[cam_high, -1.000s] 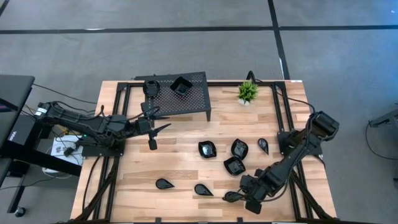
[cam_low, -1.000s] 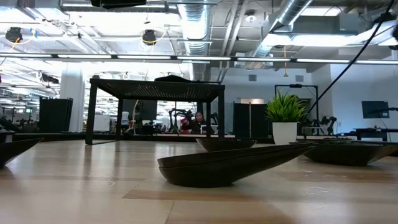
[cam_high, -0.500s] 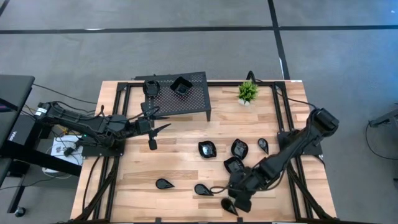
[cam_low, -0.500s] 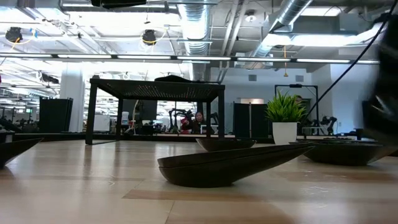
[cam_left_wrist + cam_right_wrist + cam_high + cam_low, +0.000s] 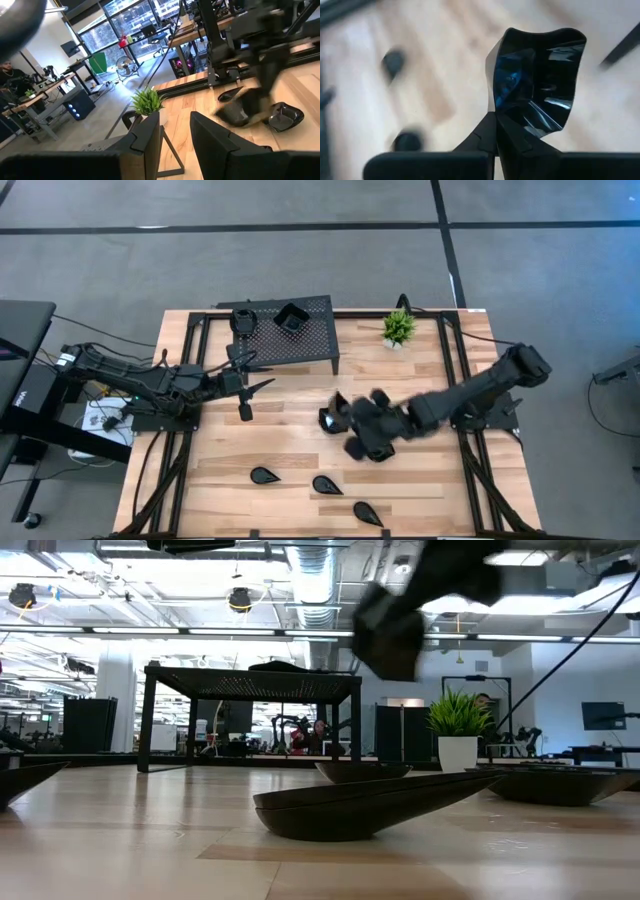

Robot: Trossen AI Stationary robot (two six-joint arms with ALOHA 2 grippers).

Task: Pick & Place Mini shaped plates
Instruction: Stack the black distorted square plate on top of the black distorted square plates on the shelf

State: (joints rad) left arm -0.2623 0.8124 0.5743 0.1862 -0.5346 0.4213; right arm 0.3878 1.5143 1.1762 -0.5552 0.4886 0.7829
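Observation:
My right gripper should keep carrying the wavy square plate (image 5: 536,82) by its rim until it sits inside the matching plate (image 5: 292,318), because the hollow of that matching plate is open on the stand.
The mini shaped plates are glossy black. Two sit on the perforated stand (image 5: 291,318). Three teardrop ones (image 5: 263,475), (image 5: 325,484), (image 5: 367,513) lie near the table's near edge, and one (image 5: 328,420) lies mid-table. My right gripper (image 5: 352,425) is blurred over the table's middle, raised in the low view (image 5: 398,625), and shut on a wavy-edged square plate (image 5: 535,80). Its arm hides other plates. My left gripper (image 5: 255,378) hangs open near the stand's left end, touching nothing. My right gripper pinches the wavy square plate by its rim (image 5: 496,111) between the two shut fingers (image 5: 512,137). The plate stands beyond the fingertips with its hollow side toward the wrist camera. It is lifted clear of the table.
The black perforated stand (image 5: 320,345) occupies the far middle, with the small potted plant (image 5: 398,328) to its right. Bare wood lies at the near left (image 5: 215,460). In the low view a teardrop plate (image 5: 370,805) fills the foreground.
My right arm has swung fast from the near edge toward the table's middle and left, and has risen. A teardrop plate that was beside its fingers now lies nearer the near edge. The left arm has kept still.

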